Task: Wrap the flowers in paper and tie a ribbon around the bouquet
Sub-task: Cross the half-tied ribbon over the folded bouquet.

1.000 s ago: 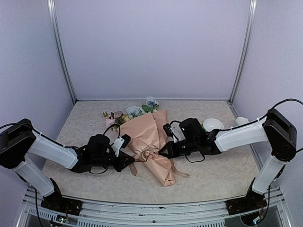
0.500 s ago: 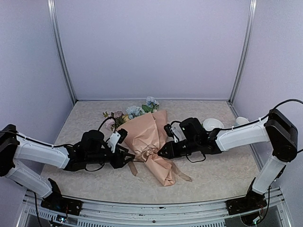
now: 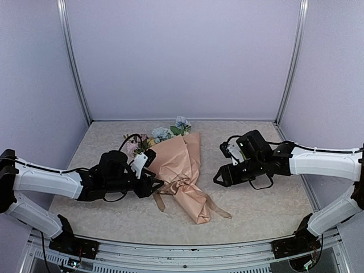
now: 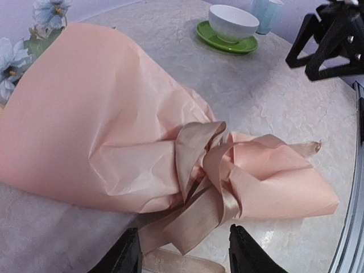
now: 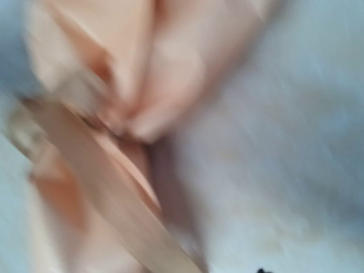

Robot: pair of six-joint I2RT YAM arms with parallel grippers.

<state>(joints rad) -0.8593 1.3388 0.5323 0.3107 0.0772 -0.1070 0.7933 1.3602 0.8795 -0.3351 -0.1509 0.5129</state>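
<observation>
I expect the ribbon to fold into a loop when I carry it to the knot, because the beige ribbon's loose end trails past the paper tail.
The bouquet lies on the table, a peach paper cone with its tail toward me. Blue and pink flowers show above its wide rim. The beige ribbon is knotted round the narrow waist, its loose ends trailing on the table. My left gripper is open just short of the knot, a ribbon end lying on the table between its fingers. My right gripper stands open well to the right of the bouquet, holding nothing. The right wrist view is blurred and shows paper, ribbon and bare table.
A white bowl on a green saucer and a pale blue cup stand at the back right, behind my right arm. Walls close in the table on three sides, and a metal rail runs along the front edge.
Both grippers have opened and let go of the ribbon. The right arm has drawn back to the right, away from the bouquet. The left has risen slightly.
</observation>
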